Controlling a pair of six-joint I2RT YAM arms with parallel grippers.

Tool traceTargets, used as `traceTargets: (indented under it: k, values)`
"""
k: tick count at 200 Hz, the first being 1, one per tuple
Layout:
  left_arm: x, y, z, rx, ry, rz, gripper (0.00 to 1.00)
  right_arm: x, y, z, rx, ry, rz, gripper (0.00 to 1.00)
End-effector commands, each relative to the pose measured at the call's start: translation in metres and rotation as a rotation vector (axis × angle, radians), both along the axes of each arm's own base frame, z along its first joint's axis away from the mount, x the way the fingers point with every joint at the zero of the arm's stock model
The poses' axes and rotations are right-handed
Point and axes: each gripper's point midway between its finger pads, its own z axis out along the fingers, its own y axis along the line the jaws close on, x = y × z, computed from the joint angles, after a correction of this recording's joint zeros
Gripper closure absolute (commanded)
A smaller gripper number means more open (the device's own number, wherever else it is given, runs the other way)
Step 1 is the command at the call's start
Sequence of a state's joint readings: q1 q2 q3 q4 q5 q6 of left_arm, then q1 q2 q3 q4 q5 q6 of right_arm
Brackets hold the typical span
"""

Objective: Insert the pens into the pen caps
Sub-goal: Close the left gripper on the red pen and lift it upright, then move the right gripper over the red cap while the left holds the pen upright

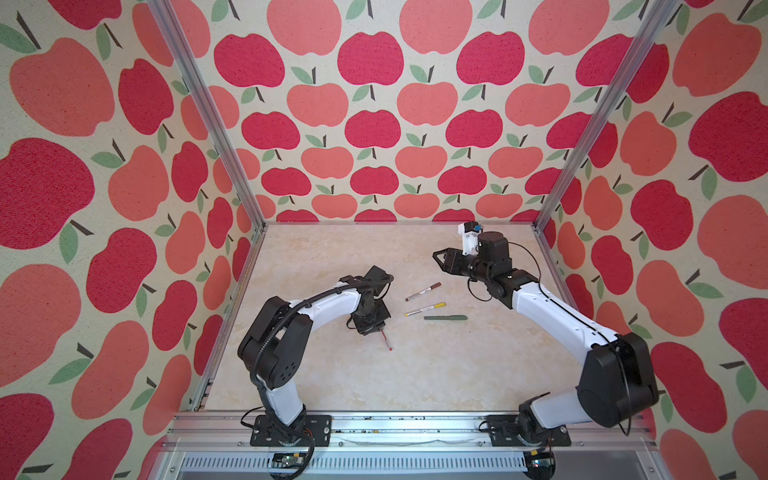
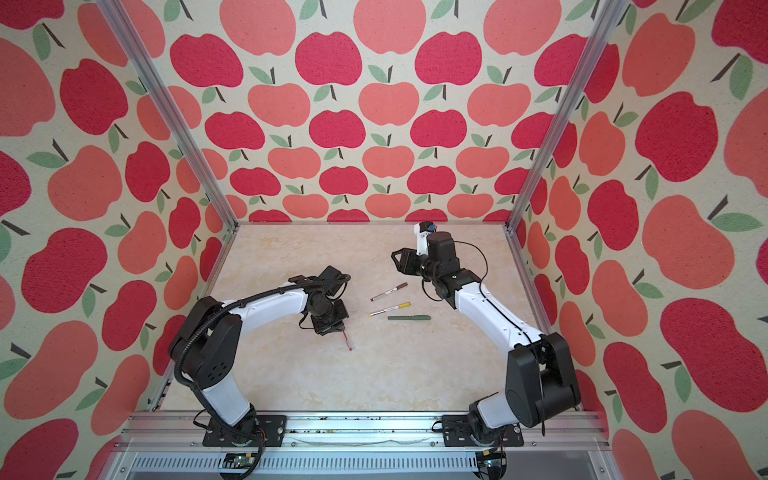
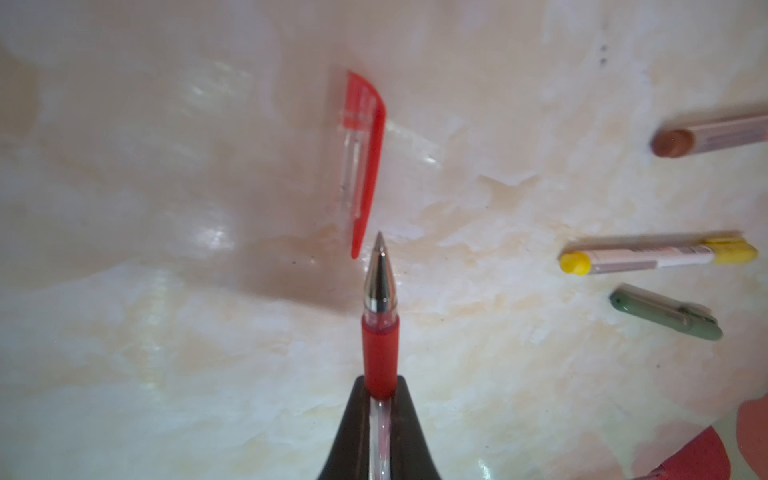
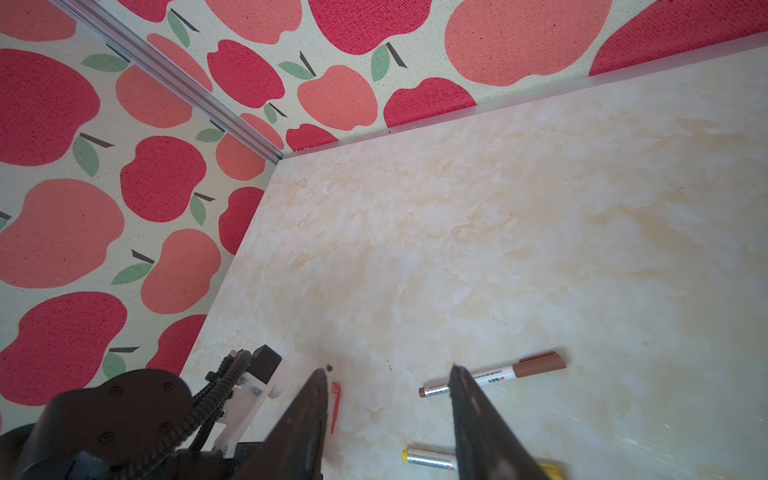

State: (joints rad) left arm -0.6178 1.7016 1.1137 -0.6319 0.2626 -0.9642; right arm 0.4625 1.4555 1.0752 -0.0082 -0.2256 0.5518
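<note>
The red cap is lying loose under my left gripper, ahead of the pen's tip [image 3: 380,268], so I should move back and reach the cap [image 3: 364,152] with my right gripper.
My left gripper [image 3: 380,380] is shut on the clear red pen [image 3: 380,332], holding it just behind its red grip. The metal tip points at the red cap with clip [image 3: 361,162], which lies on the table a short gap ahead. In both top views the pen's back end [image 1: 386,341] sticks out from under that gripper [image 1: 371,325], and the cap is hidden. My right gripper [image 4: 387,369] hangs open and empty above the table's back right [image 1: 439,259]. The brown [image 1: 423,291], yellow [image 1: 425,309] and dark green [image 1: 445,318] pens lie capped between the arms.
The marble-patterned table [image 1: 415,374] is walled on three sides by apple-print fabric [image 1: 374,124] with aluminium posts [image 1: 232,137] at the back corners. The arm bases sit on the front rail [image 1: 407,428].
</note>
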Motion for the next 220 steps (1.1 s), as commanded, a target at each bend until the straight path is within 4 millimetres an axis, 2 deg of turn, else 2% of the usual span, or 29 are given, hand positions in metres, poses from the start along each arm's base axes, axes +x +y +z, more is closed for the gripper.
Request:
traceTargets:
  k: [1, 20, 35, 49, 52, 60, 81, 115, 142, 187, 220]
  values:
    - [-0.004, -0.006, 0.037, -0.085, -0.165, -0.222, 1.00, 0.004, 0.010, 0.011, -0.013, -0.026, 0.029, 0.50]
    - [-0.017, 0.007, 0.069, -0.087, -0.294, -0.363, 1.00, 0.003, 0.032, -0.006, -0.077, 0.023, 0.109, 0.50]
    - [-0.026, 0.023, 0.096, -0.095, -0.407, -0.409, 1.00, 0.000, 0.054, -0.022, -0.147, 0.056, 0.179, 0.49]
    - [-0.034, 0.039, 0.121, -0.123, -0.527, -0.393, 1.00, -0.005, 0.075, -0.040, -0.238, 0.074, 0.247, 0.46]
    - [-0.034, 0.042, 0.122, -0.121, -0.537, -0.384, 1.00, -0.005, 0.080, -0.042, -0.258, 0.075, 0.261, 0.46]
    - [-0.041, 0.052, 0.141, -0.145, -0.640, -0.357, 1.00, -0.008, 0.092, -0.054, -0.308, 0.087, 0.293, 0.44]
    - [-0.058, 0.075, 0.167, -0.179, -0.819, -0.271, 1.00, -0.018, 0.122, -0.081, -0.399, 0.117, 0.376, 0.41]
    - [-0.086, 0.108, 0.175, -0.184, -0.937, -0.178, 1.00, -0.039, 0.158, -0.113, -0.526, 0.136, 0.469, 0.39]
    - [-0.095, 0.118, 0.173, -0.165, -0.966, -0.165, 1.00, -0.059, 0.174, -0.138, -0.628, 0.159, 0.522, 0.39]
    - [-0.088, 0.109, 0.170, -0.169, -0.990, -0.221, 1.00, -0.088, 0.192, -0.180, -0.764, 0.209, 0.574, 0.41]
    - [-0.084, 0.099, 0.167, -0.190, -0.987, -0.259, 1.00, -0.092, 0.197, -0.193, -0.800, 0.218, 0.569, 0.44]
